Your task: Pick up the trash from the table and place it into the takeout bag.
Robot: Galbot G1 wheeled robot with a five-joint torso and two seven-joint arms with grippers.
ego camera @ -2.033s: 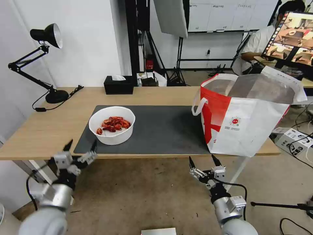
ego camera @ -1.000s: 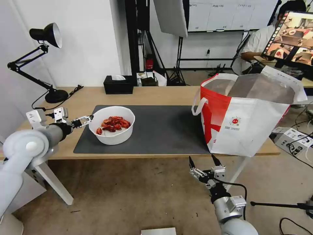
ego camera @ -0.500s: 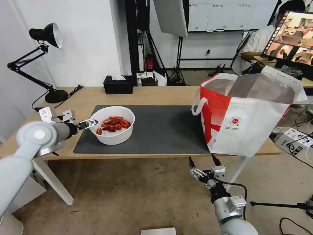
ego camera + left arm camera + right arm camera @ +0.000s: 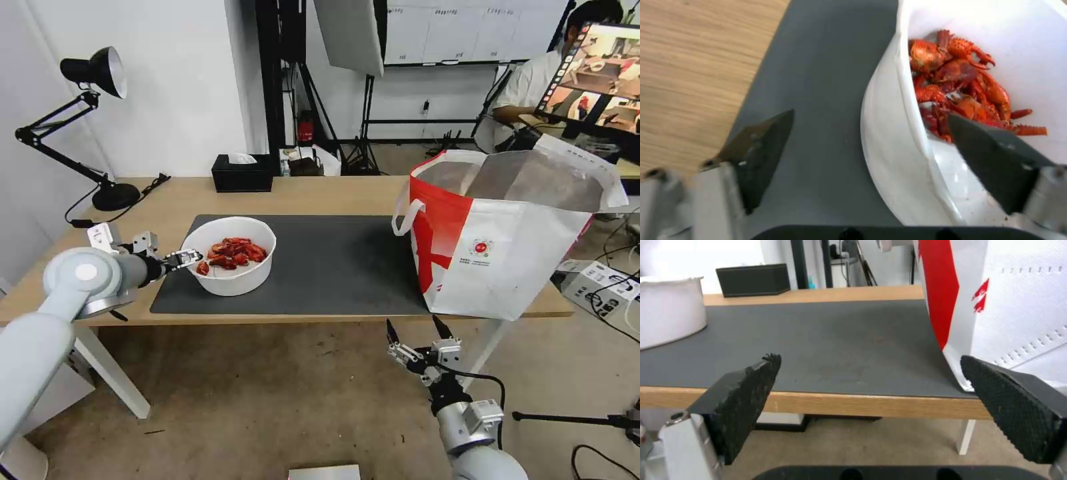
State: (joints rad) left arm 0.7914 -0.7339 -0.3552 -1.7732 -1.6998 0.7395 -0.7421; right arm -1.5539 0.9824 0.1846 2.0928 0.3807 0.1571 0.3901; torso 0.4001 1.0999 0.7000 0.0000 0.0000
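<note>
My gripper will make the shells slide and spread apart when it lifts the bowl, because red crayfish shells [image 4: 233, 253] lie in a loose heap next to the bowl's clear bottom [image 4: 229, 272].
The trash I see is a white round bowl [image 4: 230, 283] of red crayfish shells on the left part of the dark grey mat [image 4: 340, 267] on the table [image 4: 333, 190]. My left gripper [image 4: 183, 257] is open at the bowl's left rim. In the left wrist view the bowl [image 4: 893, 150] wall runs between the fingers of the left gripper [image 4: 871, 133]: one finger is over the mat, the other inside over the shells. The takeout bag [image 4: 507, 247] stands open at the table's right end. My right gripper [image 4: 419, 333] hangs open in front of the table's front edge, facing the mat and the bag [image 4: 1018, 306].
A black tissue box [image 4: 243, 173] sits at the table's back edge. A black desk lamp [image 4: 100, 73] stands at the far left corner, its cable trailing on the wood. Behind the bag, a person sits at a monitor.
My left arm came from in front of the table's front edge, swung to the bowl's left side and moved right until its fingers straddle the rim. The right arm stayed put.
</note>
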